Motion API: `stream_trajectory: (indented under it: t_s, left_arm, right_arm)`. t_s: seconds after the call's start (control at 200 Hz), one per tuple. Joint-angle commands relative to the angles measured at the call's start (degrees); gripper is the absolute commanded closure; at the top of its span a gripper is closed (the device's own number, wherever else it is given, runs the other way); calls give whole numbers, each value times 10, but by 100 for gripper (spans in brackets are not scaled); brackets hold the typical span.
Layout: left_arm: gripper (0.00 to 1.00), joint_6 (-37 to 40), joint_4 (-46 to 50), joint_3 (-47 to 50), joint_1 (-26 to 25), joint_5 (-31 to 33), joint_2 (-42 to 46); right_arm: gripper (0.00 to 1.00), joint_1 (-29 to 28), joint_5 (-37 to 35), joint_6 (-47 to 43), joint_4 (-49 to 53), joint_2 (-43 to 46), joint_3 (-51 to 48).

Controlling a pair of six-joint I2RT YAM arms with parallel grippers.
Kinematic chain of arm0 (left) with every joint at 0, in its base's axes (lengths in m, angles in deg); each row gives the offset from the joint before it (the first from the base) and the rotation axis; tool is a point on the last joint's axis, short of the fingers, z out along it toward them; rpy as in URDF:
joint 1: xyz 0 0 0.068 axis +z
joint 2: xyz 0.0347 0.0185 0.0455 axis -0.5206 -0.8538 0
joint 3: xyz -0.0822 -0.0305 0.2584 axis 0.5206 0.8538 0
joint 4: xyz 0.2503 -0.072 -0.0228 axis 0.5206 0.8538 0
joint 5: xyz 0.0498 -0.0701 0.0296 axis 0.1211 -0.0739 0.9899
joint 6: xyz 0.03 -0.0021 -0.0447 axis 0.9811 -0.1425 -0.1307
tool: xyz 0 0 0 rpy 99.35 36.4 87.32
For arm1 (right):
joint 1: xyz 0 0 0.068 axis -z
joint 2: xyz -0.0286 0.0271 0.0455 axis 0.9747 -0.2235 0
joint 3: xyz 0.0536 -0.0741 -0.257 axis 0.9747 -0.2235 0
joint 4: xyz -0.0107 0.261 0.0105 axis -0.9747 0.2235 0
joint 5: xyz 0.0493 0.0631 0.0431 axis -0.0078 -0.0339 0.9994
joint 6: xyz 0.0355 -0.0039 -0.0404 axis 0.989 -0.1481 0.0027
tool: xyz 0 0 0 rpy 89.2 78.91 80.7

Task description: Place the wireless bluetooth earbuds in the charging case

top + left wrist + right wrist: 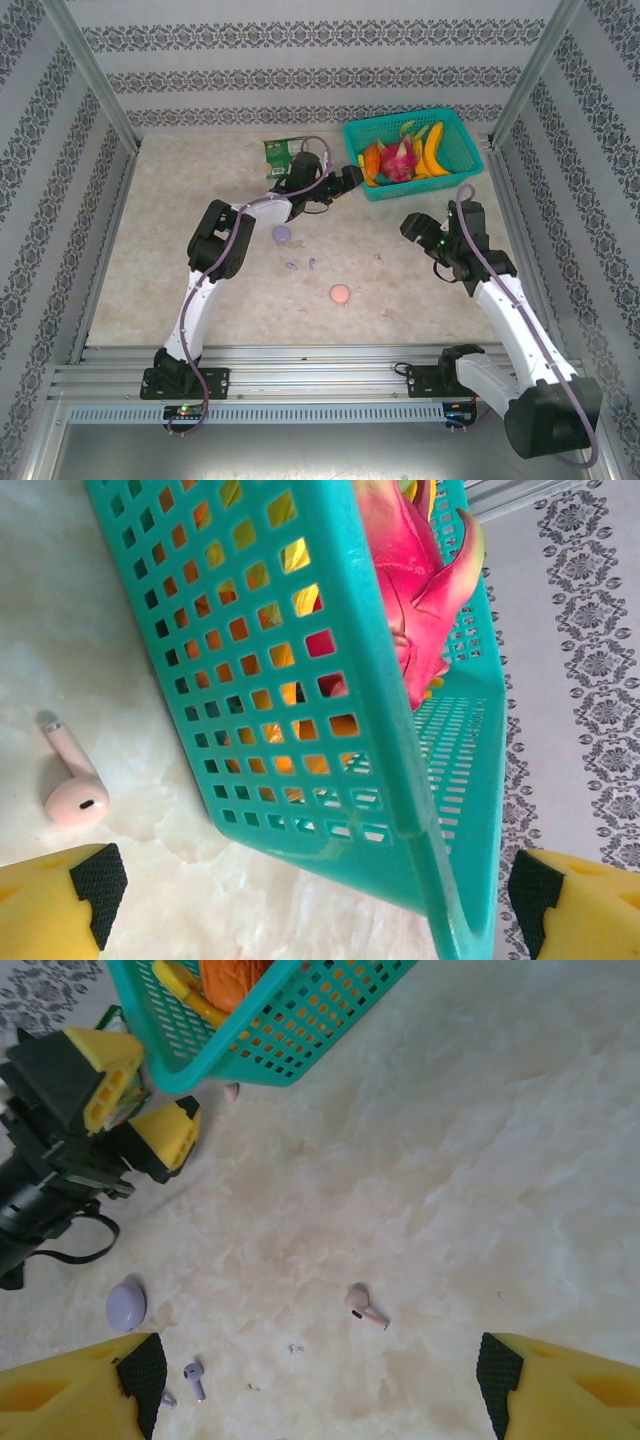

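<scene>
I should back off and then lower over the pink earbud, because the basket's near corner (440, 890) is filling my left gripper's opening and the pink earbud (76, 783) is lying off its fingers.
Two round charging cases lie on the table: a lavender case (282, 233) (126, 1305) and a pink case (340, 293). Two lavender earbuds (291, 266) (193, 1378) rest close together between them. One pink earbud (362, 1306) (378, 258) lies on bare table under my right gripper (320, 1385) (417, 228), which hovers open and holds nothing. A second pink earbud (72, 780) (231, 1090) lies beside the basket's near corner. My left gripper (318, 890) (350, 178) is open at that corner, and this earbud sits ahead of its left finger.
A teal basket (455, 150) (300, 730) holding a dragon fruit (410, 590), bananas and other fruit stands at the back right. A green packet (278, 152) lies behind the left arm. Metal frame posts and patterned walls surround the marble table.
</scene>
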Motion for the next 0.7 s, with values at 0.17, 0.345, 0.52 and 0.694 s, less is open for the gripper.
stream_trajectory:
  t_s: [0.17,0.345,0.52,0.694]
  left_arm:
    - [0,58,130,-161,-2,-5,-52]
    - [0,45,170,-287,-3,-13,-118]
    - [0,5,175,-435,-7,-6,-205]
    - [0,-51,122,-536,-12,30,-274]
  right_arm:
    - [17,5,17,-9,-41,-52,32]
    - [17,5,13,-12,-42,-60,27]
    - [17,7,10,-16,-29,-53,24]
    - [17,10,-2,-22,-8,-25,20]
